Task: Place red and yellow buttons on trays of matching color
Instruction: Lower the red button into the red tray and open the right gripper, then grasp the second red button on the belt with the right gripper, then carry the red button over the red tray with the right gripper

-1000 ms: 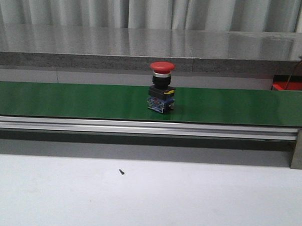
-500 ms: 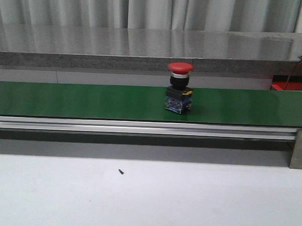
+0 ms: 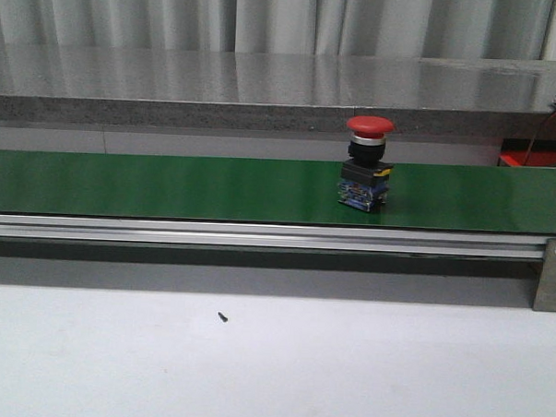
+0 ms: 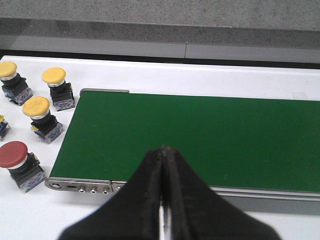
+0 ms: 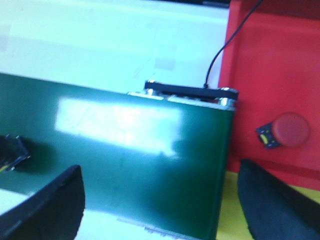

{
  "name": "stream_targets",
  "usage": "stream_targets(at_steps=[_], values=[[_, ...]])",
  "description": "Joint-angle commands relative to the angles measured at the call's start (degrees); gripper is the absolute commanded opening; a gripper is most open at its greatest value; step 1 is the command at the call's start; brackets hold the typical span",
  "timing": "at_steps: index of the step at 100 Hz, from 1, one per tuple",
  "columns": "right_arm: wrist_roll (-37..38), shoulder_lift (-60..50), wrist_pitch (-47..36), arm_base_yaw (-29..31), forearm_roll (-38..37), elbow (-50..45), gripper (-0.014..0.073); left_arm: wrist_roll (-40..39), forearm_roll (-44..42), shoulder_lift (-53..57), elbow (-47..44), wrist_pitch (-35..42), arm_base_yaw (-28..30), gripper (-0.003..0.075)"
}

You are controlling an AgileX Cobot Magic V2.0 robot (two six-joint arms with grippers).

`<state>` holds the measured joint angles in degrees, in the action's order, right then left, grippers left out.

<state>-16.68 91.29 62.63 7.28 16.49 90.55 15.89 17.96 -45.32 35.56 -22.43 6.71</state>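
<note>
The red button (image 3: 366, 164) is standing upright on the green conveyor belt (image 3: 233, 190), so I expect it to ride toward my right gripper before I pick it up.
A red button (image 3: 367, 166) stands upright on the green conveyor belt (image 3: 168, 185), right of its middle in the front view; a gripper's tip just shows at the top right corner there. In the left wrist view my left gripper (image 4: 162, 150) is shut and empty over the belt's near edge. Beside that belt end on the white table sit three yellow buttons (image 4: 39, 116) and another red button (image 4: 17, 162). My right gripper (image 5: 159, 172) is open over the belt's other end, nothing between its fingers. Just past that end, the red tray (image 5: 270, 70) holds a red button (image 5: 287, 130). A strip of the yellow tray (image 5: 234, 210) shows below it.
A dark block (image 5: 10, 152) on the belt shows at the edge of the right wrist view. A black cable (image 5: 220, 55) runs over the red tray to the belt's end bracket. An aluminium rail (image 3: 258, 235) fronts the belt, a grey ledge (image 3: 265, 88) runs behind.
The red button on the belt has travelled to the right, from about the middle of the front view to right of centre. A gripper's tip has just entered that view at the top right.
</note>
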Motion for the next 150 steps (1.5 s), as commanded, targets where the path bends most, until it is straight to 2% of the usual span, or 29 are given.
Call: stream_targets(at_steps=[1, 25, 55, 98, 115, 125, 139, 150], values=[[-0.9, -5.8, -2.3, -2.3, 1.3, -2.8, 0.0615, 0.0, 1.1, 0.3, 1.5, 3.8, -0.4, -0.0020], [-1.1, -8.1, -1.2, -10.8, 1.1, -11.5, 0.0615, 0.0, 1.1, 0.3, 1.5, 3.8, -0.4, -0.0020], [-1.1, -4.2, -6.6, -19.8, 0.3, -12.8, 0.0615, 0.0, 1.1, 0.3, 1.5, 3.8, -0.4, -0.0020], [-0.1, 3.1, -17.2, -20.8, -5.8, -12.8, 0.0615, 0.0, 1.1, 0.3, 1.5, 3.8, -0.4, -0.0020], [-0.1, 4.3, -18.4, -20.7, -6.4, -12.7, 0.0607, 0.0, 1.1, 0.3, 1.5, 3.8, -0.4, -0.0020], [-0.1, 4.5, -18.4, -20.5, -6.9, -12.7, 0.0523, 0.0, 1.1, 0.3, 1.5, 3.8, -0.4, -0.0020], [0.1, 4.5, -18.4, -20.5, -8.3, -12.7, 0.0300, 0.0, 1.1, 0.3, 1.5, 3.8, -0.4, -0.0020], [0.4, 4.5, -16.3, -20.5, -8.7, -12.7, 0.0197, 0.0, 1.1, 0.3, 1.5, 3.8, -0.4, -0.0020]])
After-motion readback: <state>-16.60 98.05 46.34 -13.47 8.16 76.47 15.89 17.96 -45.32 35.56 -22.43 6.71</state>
